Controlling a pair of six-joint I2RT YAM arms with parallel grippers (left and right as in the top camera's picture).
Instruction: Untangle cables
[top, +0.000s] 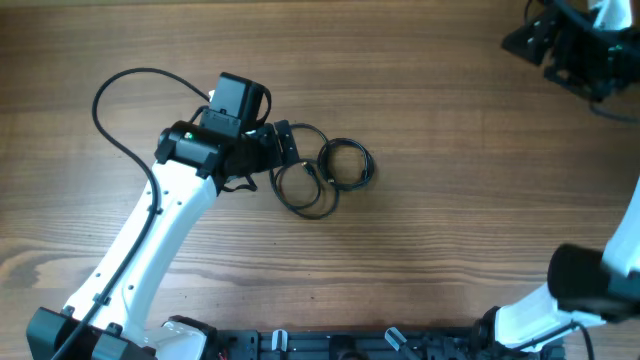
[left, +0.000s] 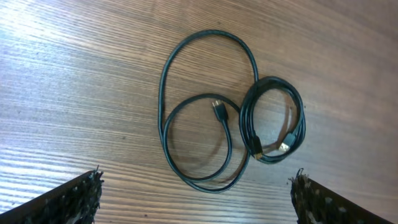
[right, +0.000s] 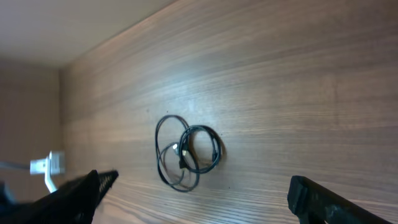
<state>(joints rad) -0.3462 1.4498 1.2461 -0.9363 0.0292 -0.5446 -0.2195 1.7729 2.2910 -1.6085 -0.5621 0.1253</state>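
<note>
The small coil is lying on top of the loose cable (top: 324, 164), and the table around it is open. My right gripper keeps going toward the coil (top: 346, 184) until its fingers are on both sides of it.
Two thin black cables lie together on the wooden table. One is a loose cable (left: 165, 93) in two wide loops, its plug end (left: 218, 110) inside the lower loop. The other is a tight small coil (left: 273, 121) with silvery plugs, overlapping the loose cable's right side. In the overhead view the coil (top: 347, 163) sits right of the loose loops (top: 305, 188). My left gripper (top: 285, 145) (left: 198, 178) is open and empty, hovering just left of the cables. My right gripper (top: 540, 40) (right: 204, 180) is open and empty, far off at the back right; the cables (right: 186, 152) look small from there.
The left arm's own thick black wire (top: 110, 95) arcs over the table at the left. The right arm's base (top: 560, 300) stands at the front right. A black rail (top: 330, 345) runs along the front edge. A small white object (right: 46, 167) shows at the right wrist view's left edge.
</note>
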